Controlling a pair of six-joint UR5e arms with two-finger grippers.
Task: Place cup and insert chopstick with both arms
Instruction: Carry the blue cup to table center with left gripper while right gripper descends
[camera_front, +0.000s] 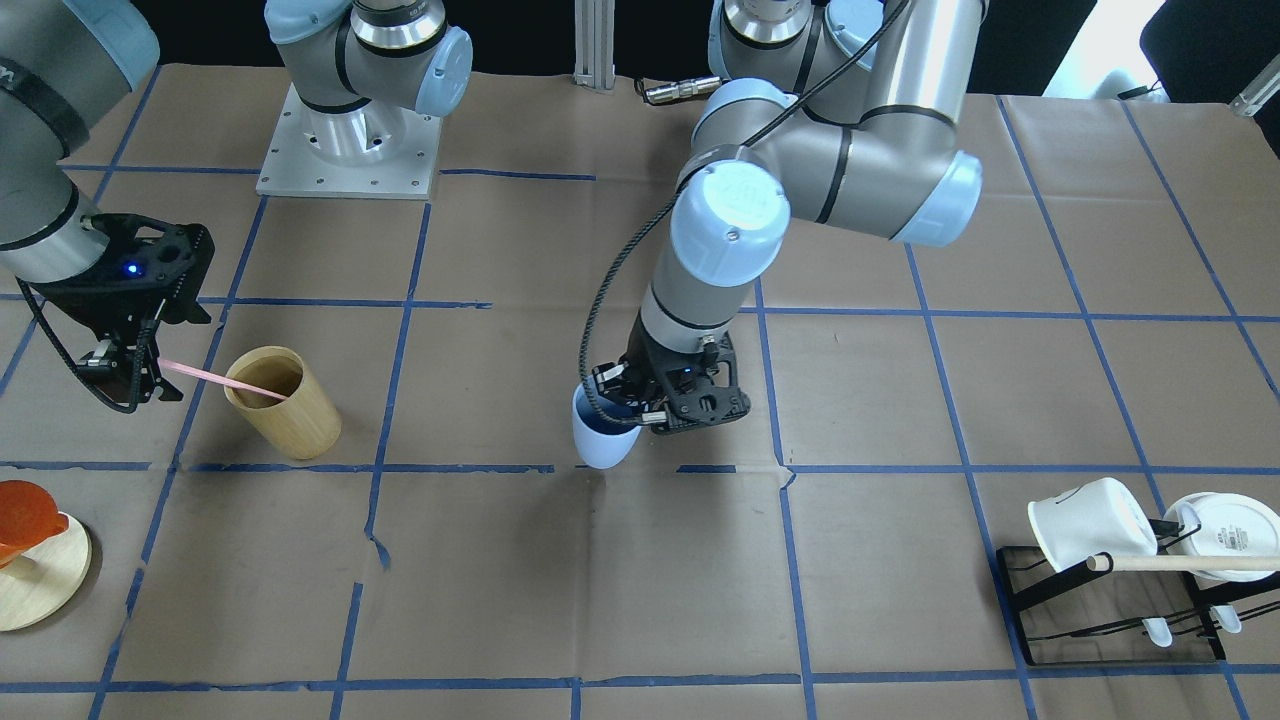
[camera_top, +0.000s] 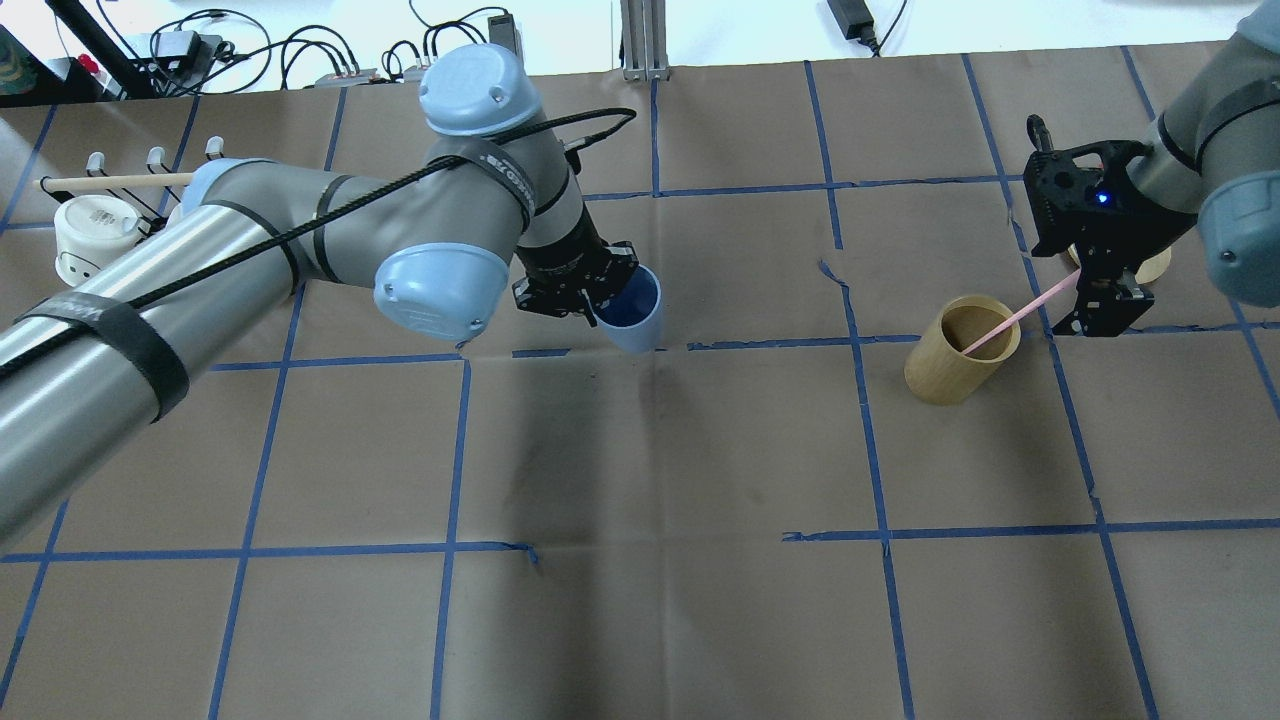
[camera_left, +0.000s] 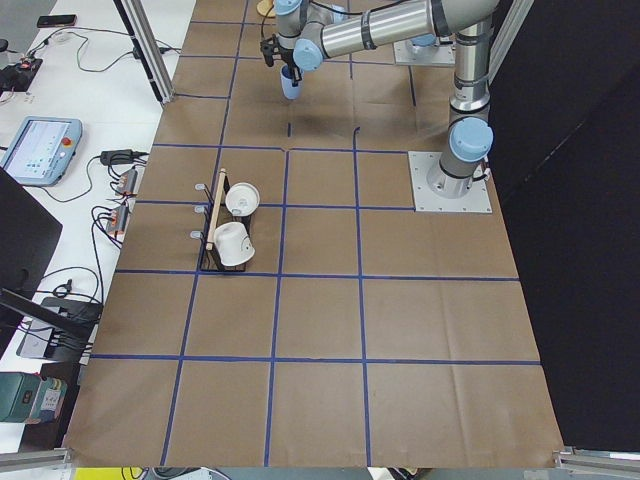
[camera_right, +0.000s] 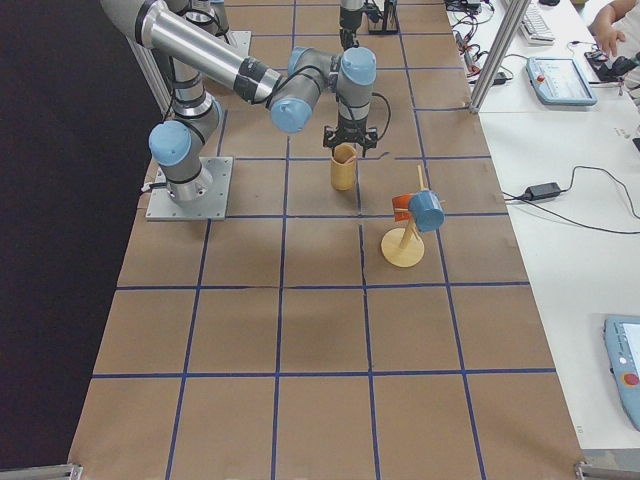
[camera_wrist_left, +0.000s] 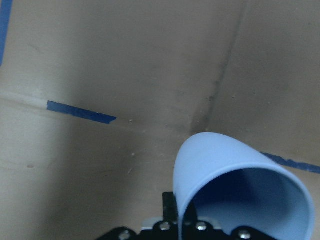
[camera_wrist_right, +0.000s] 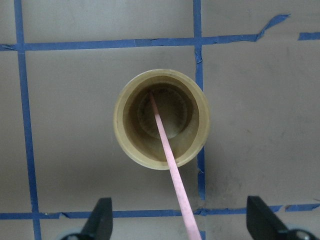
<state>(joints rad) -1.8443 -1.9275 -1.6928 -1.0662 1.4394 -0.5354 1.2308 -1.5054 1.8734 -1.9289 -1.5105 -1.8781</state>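
Observation:
My gripper will lift the pink chopstick with wide space around it inside the bamboo cup, so the chopstick will slide free and leave the cup standing.
The light blue cup is near the table's middle, upright, also in the overhead view and the left wrist view. My left gripper is shut on its rim, one finger inside and one outside. The cup's base is clear of the table. The pink chopstick leans in a tan bamboo cup, its lower end at the bottom. My right gripper is open, its fingers wide on either side of the stick's upper end.
A black rack with white mugs and a thick wooden rod stands on my left side. A wooden stand with an orange cup is on my right, beyond the bamboo cup.

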